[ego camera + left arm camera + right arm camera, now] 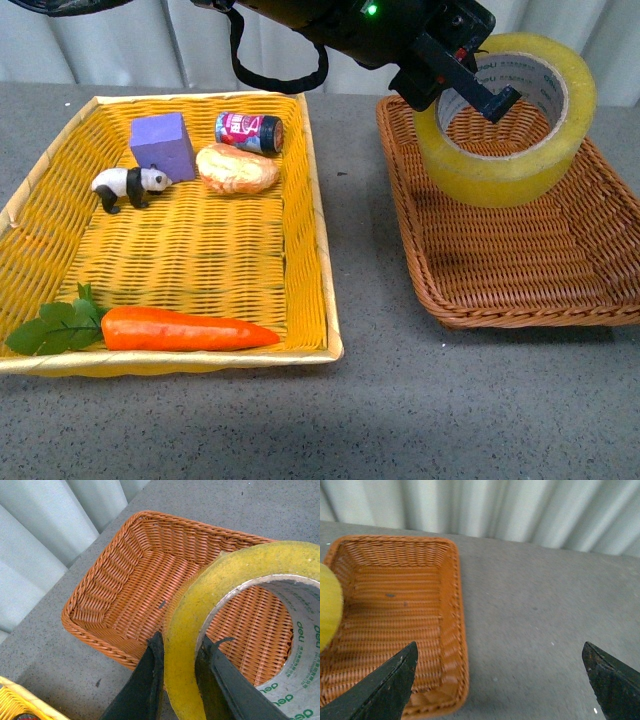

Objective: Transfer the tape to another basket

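My gripper will lower the yellow tape (187, 625), which will settle flat rather than roll, since the tape's open white core (250, 635) faces up over the brown basket.
The yellow tape (510, 160) with its white printed core hangs in the air over the brown wicker basket (520, 270), above the basket's far part. My left gripper (470, 85) is shut on the roll's wall, one finger inside the core and one outside. In the left wrist view the tape (235, 590) sits between the black fingers (150, 680) of my left gripper (180, 652), with the empty basket (135, 580) below. My right gripper (501, 672) is open and empty, above the grey table beside the basket's (395, 590) edge; a sliver of tape (327, 605) shows there.
A bright yellow woven basket (45, 290) at the left holds a purple block (162, 145), a toy panda (130, 185), a bread roll (237, 168), a small can (250, 130) and a carrot (185, 330). Pale curtains hang behind the grey table (380, 400).
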Motion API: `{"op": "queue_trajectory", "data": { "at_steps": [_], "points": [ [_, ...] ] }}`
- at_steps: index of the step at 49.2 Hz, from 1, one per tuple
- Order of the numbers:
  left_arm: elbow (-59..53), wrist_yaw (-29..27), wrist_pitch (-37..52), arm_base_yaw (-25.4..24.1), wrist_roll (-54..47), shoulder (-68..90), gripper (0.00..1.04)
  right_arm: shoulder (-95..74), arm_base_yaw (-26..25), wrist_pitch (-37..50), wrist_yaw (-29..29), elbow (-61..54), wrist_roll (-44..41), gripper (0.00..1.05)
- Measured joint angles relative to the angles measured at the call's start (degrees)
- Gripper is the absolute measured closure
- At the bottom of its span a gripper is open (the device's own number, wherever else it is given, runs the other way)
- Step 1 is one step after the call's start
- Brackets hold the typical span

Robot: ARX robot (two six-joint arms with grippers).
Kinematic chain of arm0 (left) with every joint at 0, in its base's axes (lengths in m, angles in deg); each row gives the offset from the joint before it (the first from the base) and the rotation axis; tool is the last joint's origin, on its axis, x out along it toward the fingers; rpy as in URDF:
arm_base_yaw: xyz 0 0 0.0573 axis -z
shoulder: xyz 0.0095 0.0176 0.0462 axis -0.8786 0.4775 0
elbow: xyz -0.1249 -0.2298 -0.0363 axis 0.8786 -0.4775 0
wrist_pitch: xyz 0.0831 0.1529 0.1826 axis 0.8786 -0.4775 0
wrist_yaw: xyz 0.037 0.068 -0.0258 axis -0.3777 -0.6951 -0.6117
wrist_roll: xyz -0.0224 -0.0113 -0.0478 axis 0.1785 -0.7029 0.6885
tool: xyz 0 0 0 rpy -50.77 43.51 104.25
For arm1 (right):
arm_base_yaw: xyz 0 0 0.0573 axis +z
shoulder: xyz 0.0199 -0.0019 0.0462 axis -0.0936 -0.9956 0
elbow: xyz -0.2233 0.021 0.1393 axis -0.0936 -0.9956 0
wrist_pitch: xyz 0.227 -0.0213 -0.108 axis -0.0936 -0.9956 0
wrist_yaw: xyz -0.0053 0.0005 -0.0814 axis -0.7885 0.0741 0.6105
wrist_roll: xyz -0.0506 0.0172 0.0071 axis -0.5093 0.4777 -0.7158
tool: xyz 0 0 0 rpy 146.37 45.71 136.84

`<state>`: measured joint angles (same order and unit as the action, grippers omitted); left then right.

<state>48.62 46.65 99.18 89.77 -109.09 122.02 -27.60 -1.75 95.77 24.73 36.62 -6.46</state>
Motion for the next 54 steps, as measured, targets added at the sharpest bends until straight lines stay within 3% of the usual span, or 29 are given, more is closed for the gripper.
{"op": "queue_trajectory", "data": {
  "at_steps": [7, 25, 54],
  "points": [
    [0.0, 0.0, 0.0, 0.0, 0.0, 0.0, 0.89, -15.3, 6.5, -6.9, -5.8, 15.2, -5.0, 0.09],
    [0.0, 0.0, 0.0, 0.0, 0.0, 0.0, 0.9, -31.5, 17.0, -20.5, -6.7, 33.4, -12.1, 0.09],
    [0.0, -0.7, 0.0, 0.0, 0.2, 0.6, 0.9, -38.6, 19.1, -23.1, -2.8, 37.9, -11.6, 0.09]
  ]
}}
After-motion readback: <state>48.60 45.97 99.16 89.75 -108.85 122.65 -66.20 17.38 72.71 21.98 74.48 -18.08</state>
